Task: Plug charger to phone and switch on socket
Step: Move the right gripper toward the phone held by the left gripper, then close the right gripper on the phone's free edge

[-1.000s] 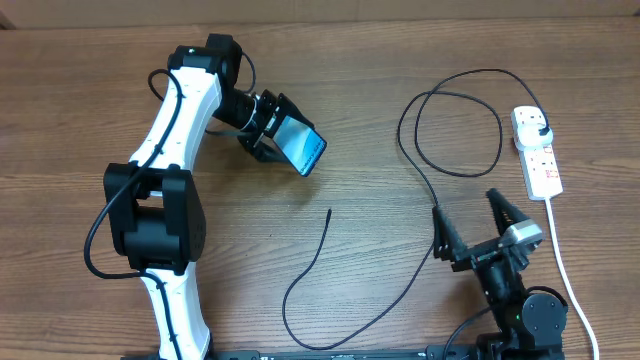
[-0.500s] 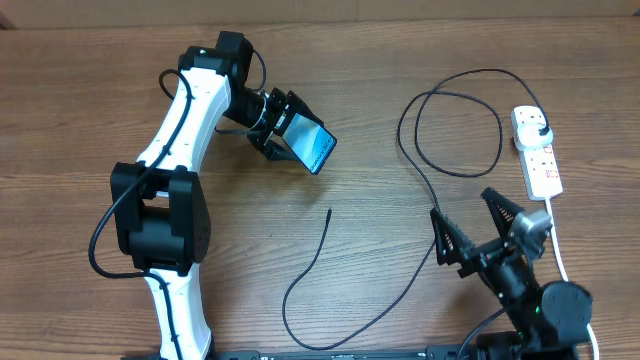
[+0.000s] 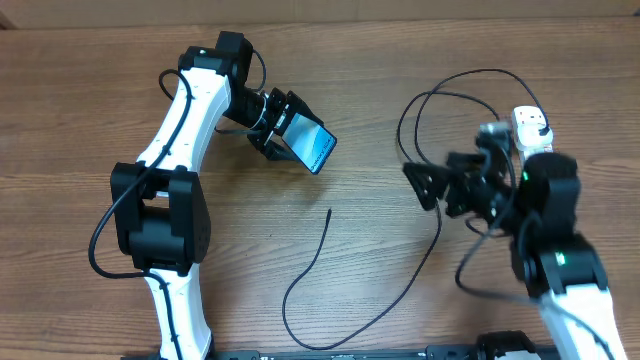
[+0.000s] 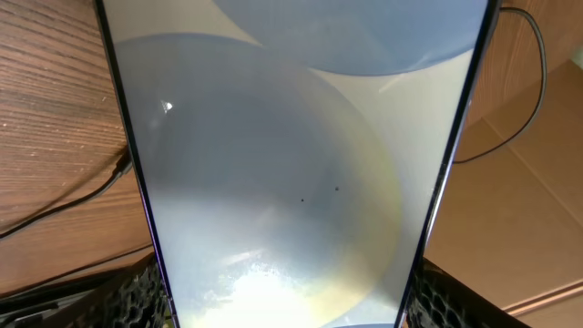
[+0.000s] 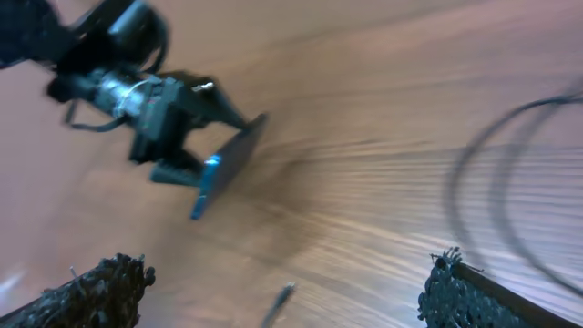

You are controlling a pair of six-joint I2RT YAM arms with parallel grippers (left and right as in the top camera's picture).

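Note:
The phone's loose end (image 3: pixel 311 145) sticks out of my left gripper, so my open right gripper keeps moving toward the phone and closes on that end (image 3: pixel 322 156).
My left gripper (image 3: pixel 288 133) is shut on the phone (image 3: pixel 312 148) and holds it tilted above the table, its cyan screen facing up and right. In the left wrist view the phone (image 4: pixel 291 164) fills the frame between my fingers (image 4: pixel 137 293). The charger's connector tip (image 3: pixel 330 211) lies on the wood, and its thin black cable (image 3: pixel 300 335) loops round to a plug in the socket (image 3: pixel 522 120). My right gripper (image 3: pixel 425 185) hangs open above the cable, left of the socket, whose lower part my arm hides. The blurred right wrist view shows the phone (image 5: pixel 223 164) and the connector tip (image 5: pixel 278 305) ahead of my open right gripper (image 5: pixel 287 269).
The wooden table (image 3: pixel 80 120) carries cable loops (image 3: pixel 450 120) at the back right, beside the socket. The left arm's base (image 3: pixel 242 353) stands at the front left. A pale cardboard wall (image 4: pixel 537 210) runs along the table's far edge.
My right arm has lifted from the front edge and swung back and left, over the cable by the socket. The left gripper with the phone shifted slightly right, then stopped.

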